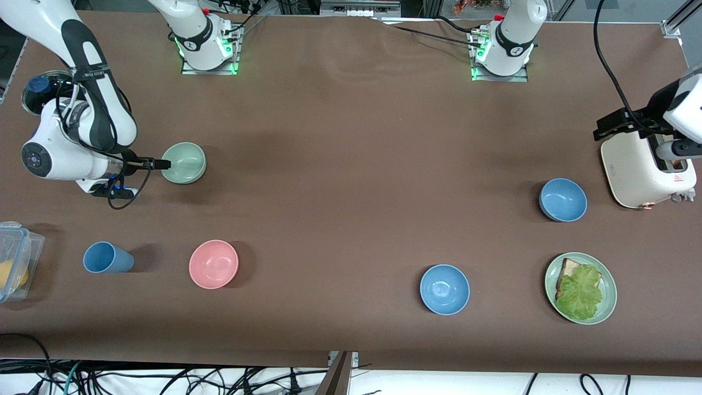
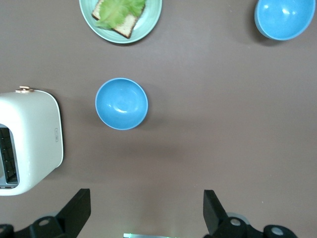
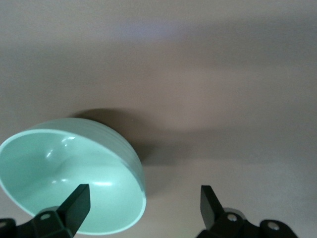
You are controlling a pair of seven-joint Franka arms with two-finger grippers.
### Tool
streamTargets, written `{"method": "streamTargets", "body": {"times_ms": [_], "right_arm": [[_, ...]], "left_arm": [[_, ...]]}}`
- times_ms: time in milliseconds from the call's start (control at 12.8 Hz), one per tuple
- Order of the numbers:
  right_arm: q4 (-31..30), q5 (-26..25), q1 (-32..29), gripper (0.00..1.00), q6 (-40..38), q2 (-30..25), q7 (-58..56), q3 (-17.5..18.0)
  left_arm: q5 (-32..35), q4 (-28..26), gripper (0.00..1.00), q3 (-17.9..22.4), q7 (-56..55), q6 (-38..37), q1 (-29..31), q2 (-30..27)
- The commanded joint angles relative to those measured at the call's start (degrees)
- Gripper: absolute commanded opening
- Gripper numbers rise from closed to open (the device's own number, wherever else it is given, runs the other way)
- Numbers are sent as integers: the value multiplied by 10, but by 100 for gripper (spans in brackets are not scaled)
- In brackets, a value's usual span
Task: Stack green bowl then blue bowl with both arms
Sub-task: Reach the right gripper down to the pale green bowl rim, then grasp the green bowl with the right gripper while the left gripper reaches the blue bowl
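The blue bowl [image 1: 563,199] by the toaster matches the green bowl's width [image 1: 184,163], so the green bowl will be hidden beneath it when I stack them.
The green bowl [image 1: 184,162] sits on the table toward the right arm's end. My right gripper [image 1: 163,163] is low beside it and open. In the right wrist view the green bowl's [image 3: 69,178] rim lies between the gripper's [image 3: 143,206] two spread fingers, one finger over the bowl's inside and the other outside it. One blue bowl [image 1: 563,199] sits next to the toaster, a second blue bowl [image 1: 445,289] nearer the front camera. My left gripper [image 1: 609,125] hangs open and empty over the toaster's end of the table. The left wrist view shows both bowls [image 2: 121,103] [image 2: 285,17] apart from the left gripper [image 2: 143,210].
A white toaster [image 1: 644,170] stands at the left arm's end, also in the left wrist view [image 2: 29,141]. A green plate with lettuce toast [image 1: 606,304] lies near the front edge. A pink bowl [image 1: 213,264], blue cup [image 1: 108,258] and plastic box [image 1: 13,266] sit toward the right arm's end.
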Motion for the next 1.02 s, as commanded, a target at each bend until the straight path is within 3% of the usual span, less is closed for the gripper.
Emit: {"method": "streamTargets", "body": {"times_ms": [0, 235, 313, 548, 627, 705, 940], "right_arm": [[-6, 11, -5, 99, 17, 9, -9, 6], [-7, 19, -3, 98, 19, 16, -10, 11], [-7, 19, -3, 91, 19, 17, -9, 11], [-6, 19, -2, 20, 11, 18, -9, 15], [-5, 19, -2, 4, 10, 17, -9, 15], [-3, 19, -2, 0, 3, 18, -9, 16], [-2, 19, -1, 0, -1, 18, -9, 21]], "left_arm": [[-3, -7, 100, 12, 3, 29, 8, 12], [-2, -6, 100, 32, 2, 61, 7, 36], [-2, -6, 100, 36, 2, 70, 7, 41], [-1, -15, 100, 38, 3, 85, 7, 61], [-2, -22, 100, 38, 4, 85, 7, 61], [-2, -43, 100, 37, 4, 87, 7, 61], [-2, -129, 100, 41, 21, 183, 13, 58]]}}
